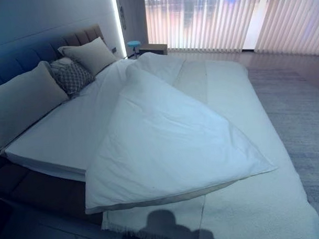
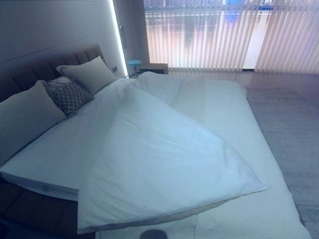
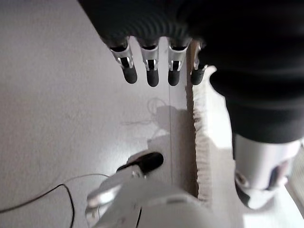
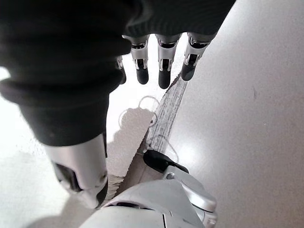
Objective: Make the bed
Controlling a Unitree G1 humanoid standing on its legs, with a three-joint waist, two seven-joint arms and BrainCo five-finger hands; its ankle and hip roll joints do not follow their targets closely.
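Note:
The hem [image 1: 204, 190] lies loose, so the white duvet's point [image 1: 267, 168] should fold over and leave the pale blanket flat when I pull it toward the pillows.
A white duvet [image 1: 165, 140] lies rumpled on the bed, folded back diagonally into a triangle whose point reaches toward the right edge. It leaves the white sheet [image 1: 55, 139] bare on the left. Under it a pale blanket [image 1: 257, 205] covers the right side and the foot. Two plain pillows [image 1: 22, 98] [image 1: 91, 54] and a patterned cushion [image 1: 71, 76] lean on the headboard [image 1: 86, 35]. My left hand [image 3: 152, 71] hangs open over the floor beside the blanket's fringed edge [image 3: 197, 142]. My right hand [image 4: 164, 71] is open too, above the fringe [image 4: 164, 114], holding nothing.
A small bedside table [image 1: 153, 48] and a blue stool [image 1: 133, 45] stand past the far corner of the bed. Vertical blinds [image 1: 224, 20] cover the window at the back. Grey carpet [image 1: 300, 109] runs along the right side of the bed.

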